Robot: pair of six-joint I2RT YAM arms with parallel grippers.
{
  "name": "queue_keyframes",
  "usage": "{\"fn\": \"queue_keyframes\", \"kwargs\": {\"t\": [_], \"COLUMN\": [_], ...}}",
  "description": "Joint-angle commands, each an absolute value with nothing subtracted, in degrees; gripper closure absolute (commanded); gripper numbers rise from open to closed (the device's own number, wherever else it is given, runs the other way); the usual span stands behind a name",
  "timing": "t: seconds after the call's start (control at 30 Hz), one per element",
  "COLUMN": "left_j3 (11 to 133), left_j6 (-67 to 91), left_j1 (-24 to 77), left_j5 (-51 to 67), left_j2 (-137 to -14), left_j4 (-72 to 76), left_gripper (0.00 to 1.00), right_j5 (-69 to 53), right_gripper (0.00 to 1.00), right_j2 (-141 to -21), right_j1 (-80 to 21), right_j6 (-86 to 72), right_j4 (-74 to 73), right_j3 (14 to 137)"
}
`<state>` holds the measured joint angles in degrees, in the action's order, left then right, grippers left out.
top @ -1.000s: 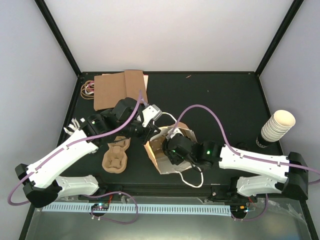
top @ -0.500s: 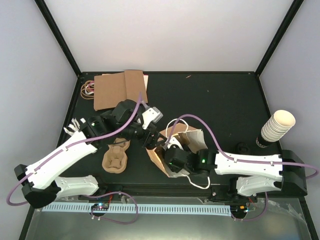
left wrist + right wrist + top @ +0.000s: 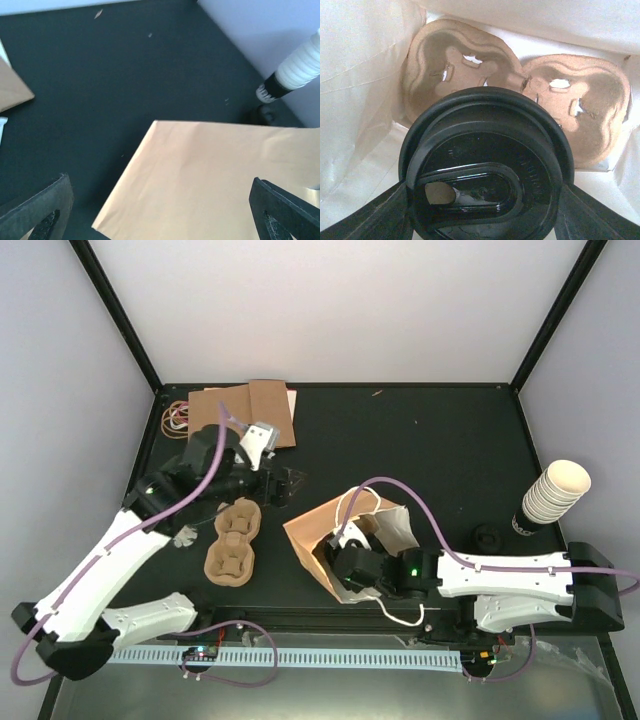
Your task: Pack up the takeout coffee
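Observation:
Next, my left gripper pushes the bag's corner point(image 3: 287, 528) to turn the bag square, because the brown paper bag point(image 3: 318, 525) sits crooked around the cup in my right gripper.
A takeout coffee cup with a round black lid point(image 3: 485, 165) fills the right wrist view. My right gripper point(image 3: 485, 215) is shut on it, one dark finger on each side. The cup hangs inside the open brown paper bag point(image 3: 315, 540), above a brown pulp tray point(image 3: 580, 105) with empty pockets on the bag's floor. From above, the right gripper point(image 3: 347, 565) reaches into the bag's mouth. My left gripper point(image 3: 287, 487) is open and empty, up and left of the bag. In the left wrist view its fingers point(image 3: 35, 215) frame the bag's side point(image 3: 215, 185) without touching it.
A second pulp tray point(image 3: 232, 540) lies on the table left of the bag. Flat brown paper point(image 3: 240, 415) and rubber bands point(image 3: 177, 418) lie at the back left. A stack of cream cups point(image 3: 555, 490) leans at the right edge, a small black lid point(image 3: 487, 535) beside it.
My left gripper opened, let go of the bag's rim and drew back to the left. My right gripper sank deeper into the bag with the cup, and the bag shifted toward the front.

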<state>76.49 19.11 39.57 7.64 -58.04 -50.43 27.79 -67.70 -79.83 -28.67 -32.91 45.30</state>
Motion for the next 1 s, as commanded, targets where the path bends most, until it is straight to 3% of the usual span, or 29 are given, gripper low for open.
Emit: {"fn": "queue_keyframes", "kwargs": {"t": [0.0,0.13,0.37,0.7,0.97], "left_j3": [69.58,64.25,66.02,71.8,71.32], "left_j6": [18.0,18.24,16.79,13.47,13.61], "left_j1": [37.83,34.54,27.75,26.72,26.93], "left_j5": [4.38,4.91,8.57,10.43,16.91], "left_j2": [-58.69,-59.17,-69.57,-85.56,-88.67], "left_j4": [-44.43,-40.19,-42.03,-46.43,-48.34], "left_gripper": [0.01,0.01,0.01,0.02,0.08], "right_j5": [28.56,31.27,31.08,33.71,39.28], "right_gripper": [0.48,0.49,0.48,0.45,0.46], "right_j2": [-66.52,-64.9,-64.01,-66.0,-71.72], "right_j1": [-81.17,-81.17,-81.39,-87.19,-88.76], "right_j6": [-30.84,-31.96,-30.84,-27.15,-31.0], "right_j4": [-31.23,-29.25,-26.24,-20.36,-24.02], "right_j3": [43.3,41.49,39.24,39.64,42.17]}}
